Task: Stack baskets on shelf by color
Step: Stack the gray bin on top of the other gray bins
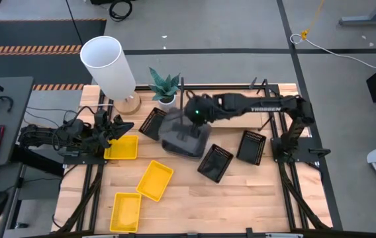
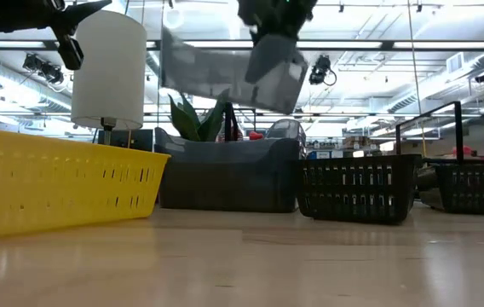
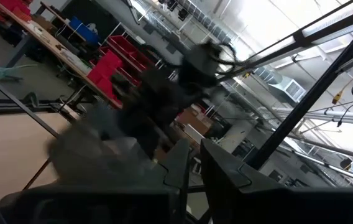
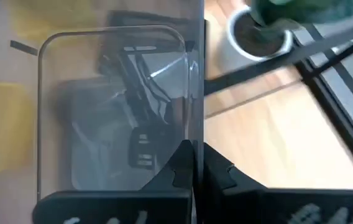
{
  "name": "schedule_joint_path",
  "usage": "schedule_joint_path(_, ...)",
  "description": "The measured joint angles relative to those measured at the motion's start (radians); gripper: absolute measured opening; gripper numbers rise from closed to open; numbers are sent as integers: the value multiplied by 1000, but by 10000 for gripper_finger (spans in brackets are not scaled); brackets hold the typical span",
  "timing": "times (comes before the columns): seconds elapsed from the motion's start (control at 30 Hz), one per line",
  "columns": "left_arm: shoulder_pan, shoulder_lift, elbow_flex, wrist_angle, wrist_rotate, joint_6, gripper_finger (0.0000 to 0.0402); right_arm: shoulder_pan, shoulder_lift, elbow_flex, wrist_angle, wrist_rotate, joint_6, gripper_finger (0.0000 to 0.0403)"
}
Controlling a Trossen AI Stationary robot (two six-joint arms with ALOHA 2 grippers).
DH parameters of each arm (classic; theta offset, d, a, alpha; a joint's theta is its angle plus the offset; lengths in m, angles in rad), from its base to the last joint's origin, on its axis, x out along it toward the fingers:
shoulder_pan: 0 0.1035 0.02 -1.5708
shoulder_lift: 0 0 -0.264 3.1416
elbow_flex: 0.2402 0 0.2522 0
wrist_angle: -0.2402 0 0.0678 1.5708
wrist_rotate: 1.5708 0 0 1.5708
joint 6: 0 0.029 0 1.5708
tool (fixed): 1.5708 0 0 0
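Note:
My right gripper should keep lowering the lifted grey basket (image 2: 212, 72) until it settles inside the nested grey baskets (image 2: 229, 175), as it hangs above them, its long side along theirs.
My right gripper (image 1: 191, 119) reaches in from the table's right and is shut on a dark grey basket (image 1: 173, 122), which it holds in the air. In the low view that basket (image 2: 225, 72) hangs tilted over the other grey baskets (image 2: 229, 175), which stand nested on the table. Three yellow baskets (image 1: 122, 147) (image 1: 155, 180) (image 1: 126, 211) lie at left and near. Three black perforated baskets (image 1: 153, 122) (image 1: 214, 162) (image 1: 251, 147) rest on the wood. The thin black shelf frame (image 1: 241, 86) stands at the far edge. My left gripper (image 1: 118, 125) hovers slightly open over the far yellow basket, touching nothing. My right gripper pinches the lifted grey basket by one side wall (image 4: 195, 118), with one finger inside the basket and one outside. The fingers (image 4: 220, 174) come from above, pointing down. The basket is lifted clear and hangs tilted below them, above the nested grey baskets.
A white cylindrical lamp shade (image 1: 108, 66) and a small potted plant (image 1: 165, 86) stand at the far left, close to the shelf. Bare wood shows at the near right (image 1: 241, 205). Arm frames run along both side edges.

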Motion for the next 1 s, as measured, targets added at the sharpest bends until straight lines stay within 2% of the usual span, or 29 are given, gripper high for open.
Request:
schedule_joint_path(0.2,0,0,0,0,0,0,47,-59,2,-48,64,-140,-79,5)
schedule_joint_path(0.33,0,0,0,0,0,0,48,-55,11,-97,66,-147,-97,5)
schedule_joint_path(0.5,0,0,0,0,0,0,44,-34,11,-151,81,-107,-133,8)
schedule_joint_path(0.77,1,0,0,0,0,1,44,20,11,-191,64,-158,-118,18)
schedule_joint_path(0.87,0,0,0,0,0,1,41,32,11,-200,60,-144,-123,19)
schedule_joint_path(1.0,1,0,0,0,-1,9,40,32,11,-211,60,-143,-116,40)
